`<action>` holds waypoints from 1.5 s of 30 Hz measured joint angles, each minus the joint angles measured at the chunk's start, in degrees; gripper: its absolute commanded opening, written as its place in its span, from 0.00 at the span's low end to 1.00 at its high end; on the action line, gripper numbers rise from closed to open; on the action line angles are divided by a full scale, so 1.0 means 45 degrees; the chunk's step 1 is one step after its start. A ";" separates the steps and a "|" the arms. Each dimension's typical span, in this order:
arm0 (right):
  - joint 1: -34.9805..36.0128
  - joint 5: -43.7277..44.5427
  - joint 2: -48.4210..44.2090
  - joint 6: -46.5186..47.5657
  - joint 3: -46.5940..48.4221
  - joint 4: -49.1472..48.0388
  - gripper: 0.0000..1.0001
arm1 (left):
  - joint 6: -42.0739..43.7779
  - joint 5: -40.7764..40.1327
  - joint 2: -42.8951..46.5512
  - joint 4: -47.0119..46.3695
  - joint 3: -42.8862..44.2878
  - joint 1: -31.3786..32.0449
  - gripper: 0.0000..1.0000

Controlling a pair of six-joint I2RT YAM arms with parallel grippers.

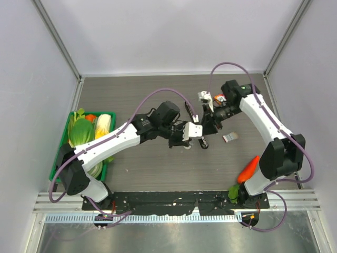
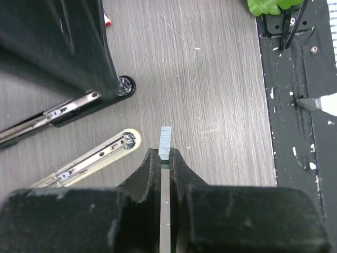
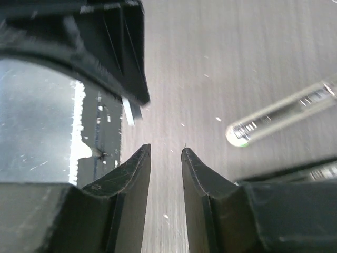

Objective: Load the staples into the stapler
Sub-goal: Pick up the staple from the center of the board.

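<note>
The strip of staples (image 2: 165,138) is pointing down and is clear of the right gripper's open fingers, so the left gripper should tilt up and offer the strip to those fingers.
A silver strip of staples (image 2: 166,142) sticks out of my left gripper (image 2: 165,154), which is shut on it well above the table. Its tip hangs above and beside the open cream stapler (image 2: 89,158), whose metal rail faces up. A black stapler (image 2: 50,113) lies open just beyond it. My right gripper (image 3: 166,150) hovers over the table, open and holding nothing. From above, both grippers meet mid-table, the left gripper (image 1: 181,139) facing the right gripper (image 1: 205,134). The small staples box (image 1: 230,137) lies to their right.
A green tray (image 1: 59,158) of vegetables sits at the left. A carrot (image 1: 248,168) lies near the right arm's base. An orange-red packet (image 1: 219,98) lies at the back. The black base rail (image 2: 295,105) runs along the near edge.
</note>
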State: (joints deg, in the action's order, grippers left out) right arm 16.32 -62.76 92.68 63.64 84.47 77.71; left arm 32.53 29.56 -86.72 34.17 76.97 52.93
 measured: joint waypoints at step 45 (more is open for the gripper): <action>0.1977 0.6261 -1.0185 -0.2987 -0.9894 -1.3741 0.54 | -1.6402 0.8689 -0.3750 -1.0914 -0.1554 -0.3366 0.03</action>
State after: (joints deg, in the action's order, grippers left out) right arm 25.21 -34.59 46.85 50.19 39.94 15.88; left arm -41.28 68.66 -103.59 -14.94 69.97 37.78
